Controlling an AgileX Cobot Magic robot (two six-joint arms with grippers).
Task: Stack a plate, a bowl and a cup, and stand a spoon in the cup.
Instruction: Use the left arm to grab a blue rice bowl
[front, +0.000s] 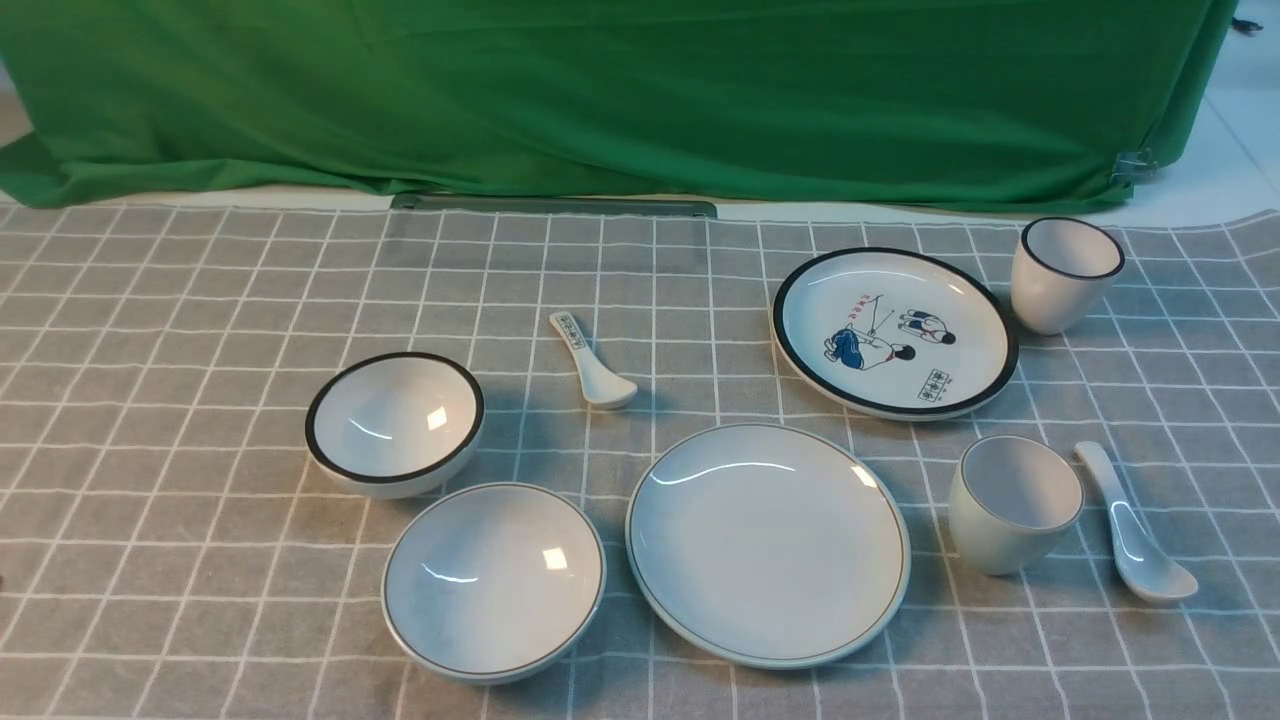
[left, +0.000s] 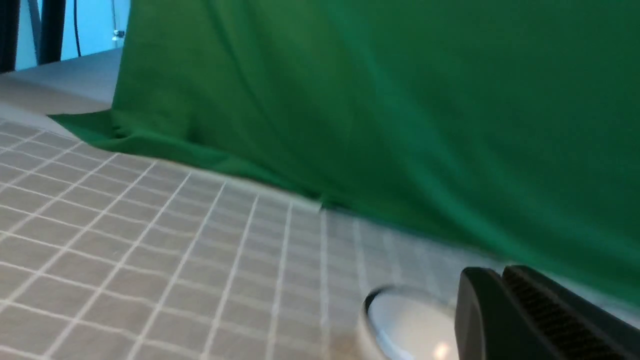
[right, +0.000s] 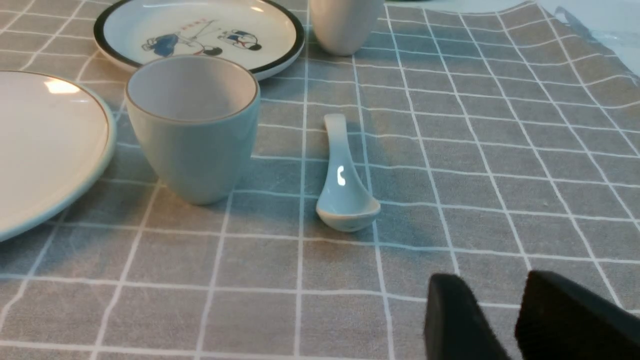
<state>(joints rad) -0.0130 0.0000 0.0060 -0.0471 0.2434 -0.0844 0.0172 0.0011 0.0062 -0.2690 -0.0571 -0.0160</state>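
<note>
My gripper will lower the pale cup (front: 1015, 503) into the shallow pale bowl. The cup will stand upright in there because it narrows to a small foot (front: 996, 562).
The plain pale plate (front: 768, 545) lies at the front middle of the checked cloth, with the shallow pale bowl (front: 494, 580) to its left. To its right stands the pale cup (front: 1012, 505), upright and empty, and the plain spoon (front: 1135, 525) lies just beyond. Neither gripper shows in the front view. The right wrist view looks at the cup (right: 192, 130), spoon (right: 345, 185) and plate's edge (right: 45, 145); my right gripper (right: 492, 280) is open over bare cloth, short of the spoon. My left gripper (left: 500, 274) is shut and empty.
A black-rimmed bowl (front: 395, 422) and a small printed spoon (front: 590, 362) sit left of centre. A cartoon plate (front: 893, 330) and a black-rimmed cup (front: 1065, 272) stand at the back right. A green drape (front: 620, 90) closes the far edge. A blurred dark-rimmed bowl (left: 405, 325) is beside the left fingers.
</note>
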